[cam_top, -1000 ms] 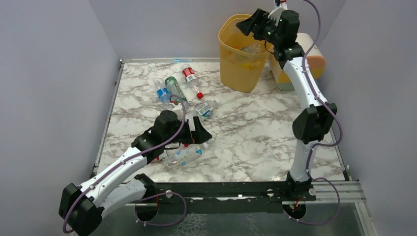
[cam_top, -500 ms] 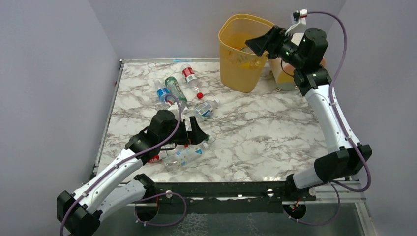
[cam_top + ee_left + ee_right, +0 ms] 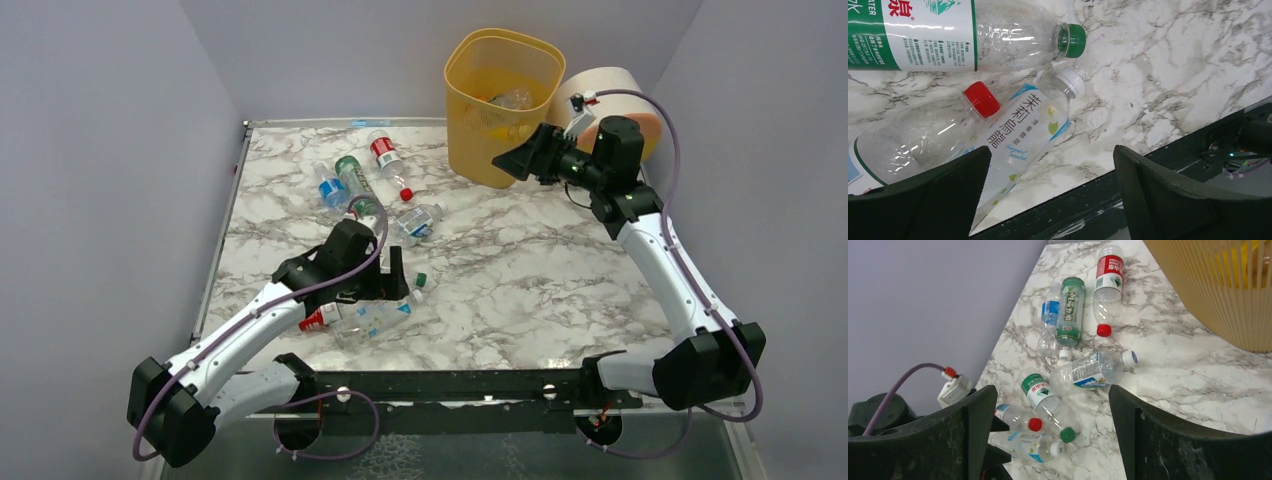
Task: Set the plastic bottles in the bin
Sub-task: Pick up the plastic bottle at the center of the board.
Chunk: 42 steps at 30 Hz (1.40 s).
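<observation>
The white-capped bottle's neck [image 3: 1062, 86] sticks out past the red cap into free space, so the robot's left gripper should continue down over the white-capped bottle's shoulder [image 3: 1049, 98] until both fingers close there.
The yellow-orange bin [image 3: 478, 140] stands at the back with several bottles inside. My right gripper [image 3: 507, 162] is open and empty, hanging in the air in front of the bin [image 3: 1228, 295] and facing the bottles. On the table lie a red-label bottle [image 3: 384, 155], a green-label bottle [image 3: 354, 180], a blue-label bottle [image 3: 329, 190] and a clear blue-capped bottle [image 3: 416, 220]. My left gripper [image 3: 396, 280] is open and empty just above a near cluster: a green-capped bottle [image 3: 973, 35], a red-capped bottle [image 3: 923, 135] and a white-capped bottle [image 3: 1023, 125].
A cream-and-peach cylinder [image 3: 612, 95] stands right of the bin, behind my right arm. Grey walls close in the left, back and right. A black rail [image 3: 480, 385] runs along the table's near edge, close below the near cluster.
My right gripper has come away from over the bin's rim and dropped down in front of it, turning toward the table. My left gripper has shifted slightly over the near cluster.
</observation>
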Motion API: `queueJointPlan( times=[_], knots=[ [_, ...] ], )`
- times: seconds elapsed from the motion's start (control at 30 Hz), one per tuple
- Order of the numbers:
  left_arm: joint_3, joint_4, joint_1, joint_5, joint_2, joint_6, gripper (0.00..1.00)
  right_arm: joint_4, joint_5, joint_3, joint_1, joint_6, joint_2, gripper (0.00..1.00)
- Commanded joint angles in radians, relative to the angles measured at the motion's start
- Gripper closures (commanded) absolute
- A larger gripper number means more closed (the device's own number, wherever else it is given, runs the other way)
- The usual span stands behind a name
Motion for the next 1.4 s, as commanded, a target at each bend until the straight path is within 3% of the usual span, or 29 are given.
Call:
queueJointPlan(
  times=[0.0,0.3,0.6,0.87,1.2,1.37],
  knots=[
    [0.058,-0.035,-0.004,-0.034,0.078,0.050,0.01,-0.010,-0.052,-0.060,0.006,-0.029,-0.067,0.14],
    [0.077,-0.062,-0.047,-0.079,0.196,0.068,0.01,-0.026,-0.064,-0.162,0.006,-0.042,-0.112,0.14],
    [0.105,-0.118,-0.196,-0.178,0.331,0.032,0.01,0.000,-0.071,-0.218,0.006,-0.020,-0.120,0.14],
    [0.138,-0.131,-0.236,-0.260,0.411,0.031,0.01,-0.018,-0.064,-0.234,0.006,-0.035,-0.130,0.14],
    [0.169,-0.128,-0.281,-0.265,0.478,0.026,0.01,-0.033,-0.059,-0.247,0.006,-0.047,-0.126,0.14],
    [0.166,-0.114,-0.283,-0.256,0.492,0.028,0.07,-0.031,-0.061,-0.261,0.006,-0.044,-0.117,0.14]
  ],
)
